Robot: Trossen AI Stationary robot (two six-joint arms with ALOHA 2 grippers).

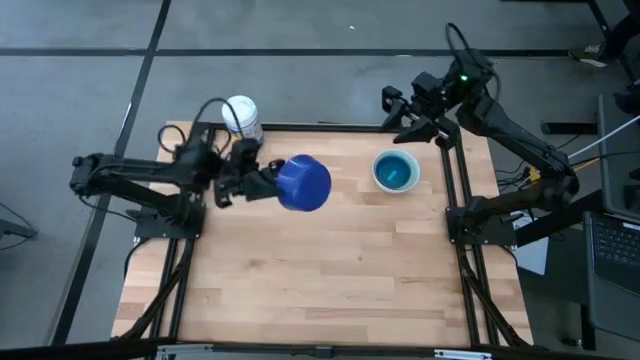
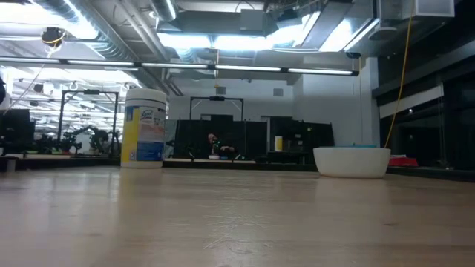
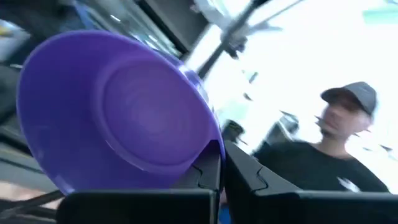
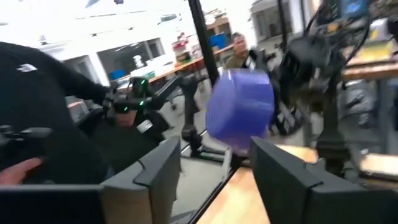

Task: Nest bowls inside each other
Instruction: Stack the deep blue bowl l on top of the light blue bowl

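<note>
The light blue bowl (image 1: 394, 172) stands on my right gripper's side, away from my left gripper, so next my right gripper takes the dark blue bowl's rim (image 3: 69, 37) first.
A dark blue bowl (image 1: 303, 183) hangs high over the table's left half, tipped on its side, with my left gripper (image 1: 266, 181) shut on it. In the left wrist view the bowl's hollow (image 3: 118, 112) faces the camera. A white bowl (image 1: 396, 171) with a light blue bowl nested inside stands on its base at the far right of the table; the low view shows that white bowl (image 2: 352, 161) too. My right gripper (image 1: 399, 116) hovers open above the table's far right edge, holding nothing. Its fingers (image 4: 155, 177) stand wide apart in the right wrist view. My left gripper pinches the dark blue bowl's rim (image 3: 215, 148) between its two fingers, one inside the wall and one outside. It comes at the bowl from the table's left side. The bowl is lifted clear of the table, on its side, its mouth turned toward the gripper.
A white cylindrical container (image 1: 241, 117) with a blue and yellow label stands near the far left edge, close behind my left arm; the low view shows it (image 2: 145, 127) upright. People stand beyond the table. The near half of the wooden table (image 1: 330, 280) lies bare.
</note>
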